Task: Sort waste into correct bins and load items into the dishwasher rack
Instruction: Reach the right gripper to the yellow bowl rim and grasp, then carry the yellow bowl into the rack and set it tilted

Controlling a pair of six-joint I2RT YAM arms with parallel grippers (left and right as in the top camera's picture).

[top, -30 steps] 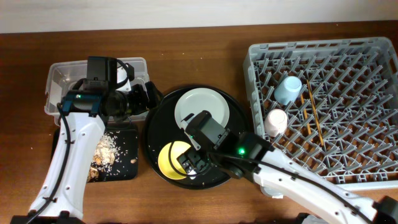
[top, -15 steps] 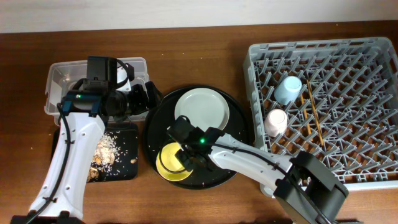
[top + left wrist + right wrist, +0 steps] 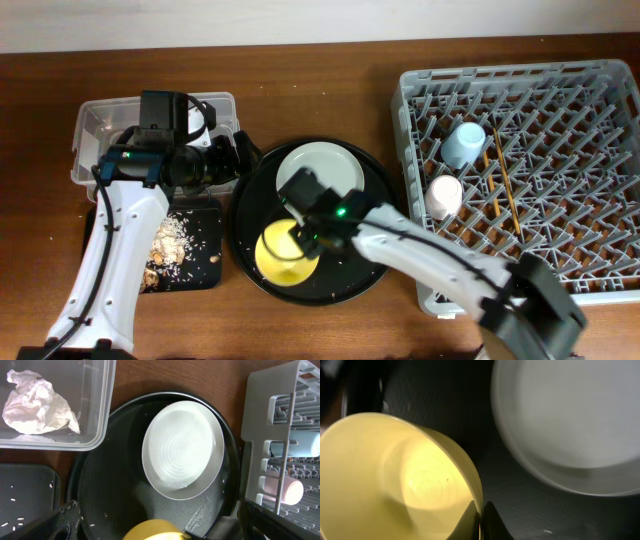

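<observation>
The grey rack's wires (image 3: 535,195) are open beside the pink cup, so the robot's right gripper should go on carrying the yellow bowl by its rim until the bowl sits there.
The small yellow bowl (image 3: 280,256) is held tilted above the round black tray (image 3: 250,200). My right gripper (image 3: 311,238) is shut on the bowl's rim (image 3: 470,475), one finger inside and one outside. The white plate (image 3: 322,172) lies on the same tray just behind it. My left gripper (image 3: 240,155) hangs open over the tray's back left edge, holding nothing. A crumpled tissue (image 3: 35,402) lies in the clear box (image 3: 95,125). Food scraps (image 3: 170,240) are on the flat black tray (image 3: 200,270). The grey rack (image 3: 560,100) holds a blue cup (image 3: 465,143), a pink cup (image 3: 444,196) and chopsticks (image 3: 497,180).
The rack's near wall (image 3: 260,415) rises right beside the round tray. My left arm (image 3: 115,250) stretches over the flat black tray. Bare wooden table (image 3: 320,70) lies behind the round tray.
My right gripper has closed on the yellow bowl's rim and swung round, tipping the bowl. The left arm has stayed still.
</observation>
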